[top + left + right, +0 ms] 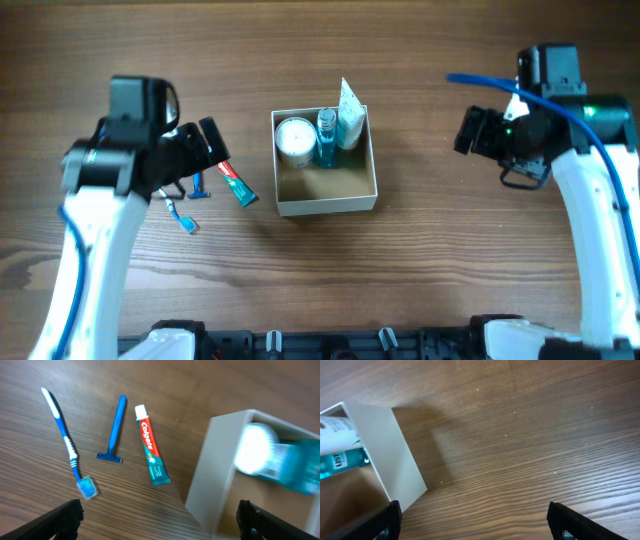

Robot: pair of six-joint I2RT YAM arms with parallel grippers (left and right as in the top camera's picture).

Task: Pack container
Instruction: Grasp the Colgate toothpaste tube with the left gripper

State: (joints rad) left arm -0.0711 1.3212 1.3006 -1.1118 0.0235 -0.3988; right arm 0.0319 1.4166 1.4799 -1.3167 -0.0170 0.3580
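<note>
My left gripper should pick up the toothpaste tube [238, 186] and lay it in the container's open near half [325, 184], because the tube lies on the other side of the container from my right gripper.
The container [326, 203] is a square white-walled box with a tan floor at the table's middle. It holds a round white jar [294, 137], a blue bottle [326, 138] and a white tube [349, 113] along its far side. Left of it on the table lie a toothpaste tube [237, 184], a blue razor [199, 187] and a blue toothbrush [181, 216]; the left wrist view shows the toothpaste [151, 445], razor [115, 430] and toothbrush [67, 445]. My left gripper [205, 150] is open and empty above them. My right gripper [470, 130] is open and empty, right of the container [395, 455].
The wooden table [430, 260] spreads around the container. The arm bases sit along the near edge [330, 342].
</note>
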